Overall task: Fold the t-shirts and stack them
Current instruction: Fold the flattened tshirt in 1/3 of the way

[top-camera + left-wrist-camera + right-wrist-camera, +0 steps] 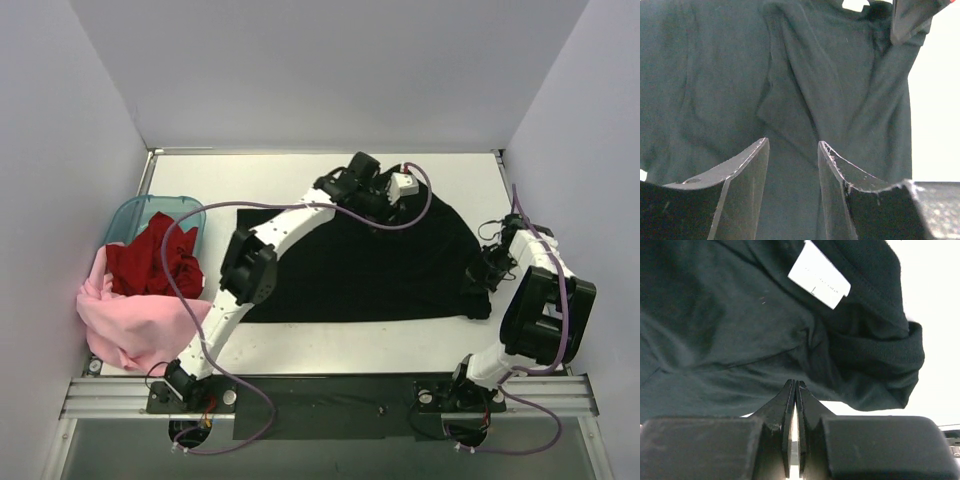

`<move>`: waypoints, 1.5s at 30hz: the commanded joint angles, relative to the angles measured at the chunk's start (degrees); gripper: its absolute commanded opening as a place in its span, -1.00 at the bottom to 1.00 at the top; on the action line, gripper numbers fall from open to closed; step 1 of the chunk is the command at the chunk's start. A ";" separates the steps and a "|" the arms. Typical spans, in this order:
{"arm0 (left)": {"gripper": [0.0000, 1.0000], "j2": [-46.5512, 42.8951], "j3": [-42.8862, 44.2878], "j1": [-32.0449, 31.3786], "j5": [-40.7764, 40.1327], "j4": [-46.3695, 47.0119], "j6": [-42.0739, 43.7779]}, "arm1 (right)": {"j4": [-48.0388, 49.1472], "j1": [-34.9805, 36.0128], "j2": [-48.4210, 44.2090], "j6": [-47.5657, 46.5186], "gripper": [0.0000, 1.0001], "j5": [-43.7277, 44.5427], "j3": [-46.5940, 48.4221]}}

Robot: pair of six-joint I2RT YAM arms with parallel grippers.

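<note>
I can see a fold of bunched cloth (802, 72) across the black t-shirt, past the t-shirt's edge at my right gripper, so next my left gripper pinches the fold's lower end (824, 129) and pulls it flat before folding.
The black t-shirt (350, 270) lies spread across the middle of the table. My left gripper (375, 195) hovers over its far edge. In the left wrist view it (792, 142) is open with wrinkled black cloth (715, 75) below the jaws and nothing between them. My right gripper (483, 268) is at the shirt's right edge. In the right wrist view it (796, 382) is shut, its tips hovering above the shirt near its edge (715, 315), with no cloth seen between them. A white label (819, 281) shows on the shirt. The red t-shirt (150, 262) and the pale pink t-shirt (135, 325) are bunched at the left.
A translucent teal tub (130, 215) stands at the left edge, with the red shirt spilling out of it and the pink shirt draped in front. White walls enclose the table on three sides. A metal rail (330, 395) runs along the near edge.
</note>
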 commanded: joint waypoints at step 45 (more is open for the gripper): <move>-0.65 12.18 12.20 -5.42 -14.26 14.12 1.90 | 2.73 -4.42 7.84 1.45 -1.00 4.60 -3.65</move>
